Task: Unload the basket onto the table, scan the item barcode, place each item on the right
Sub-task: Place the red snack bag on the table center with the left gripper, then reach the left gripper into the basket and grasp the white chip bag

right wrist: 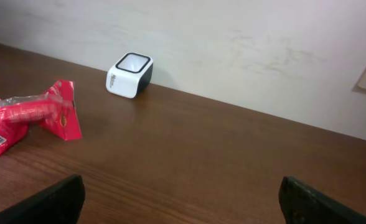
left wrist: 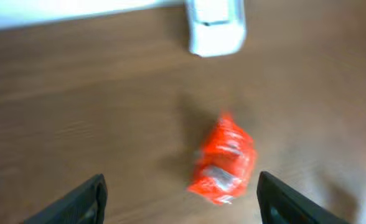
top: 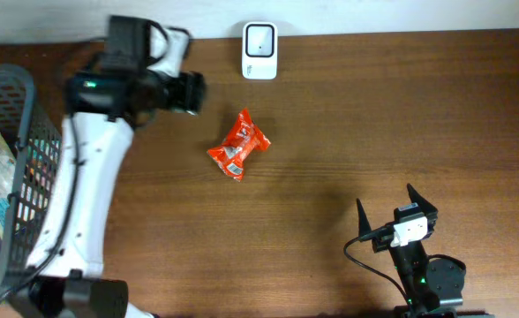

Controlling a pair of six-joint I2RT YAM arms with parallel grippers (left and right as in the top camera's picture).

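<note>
The white packet is uncovered in the open dark wire basket, so my left gripper should keep going toward the packet until the fingers close around it.
The item is a red snack packet (top: 238, 144) lying on the brown table, its barcode end towards the front. A white barcode scanner (top: 260, 50) stands at the table's back edge, behind the packet. My left gripper (top: 191, 92) hovers to the left of both, open and holding nothing. In the left wrist view the packet (left wrist: 223, 160) lies on the wood ahead of the gripper (left wrist: 181, 182), towards its right finger, with the scanner (left wrist: 215, 28) beyond. My right gripper (top: 385, 203) rests open at the front right. Its view shows the packet (right wrist: 27, 117) and scanner (right wrist: 131, 74) far to the left.
A dark wire basket (top: 12, 177) holding other packets stands at the table's left edge, beside the left arm (top: 87, 185). A pale wall (right wrist: 245, 50) runs behind the table's back edge.
</note>
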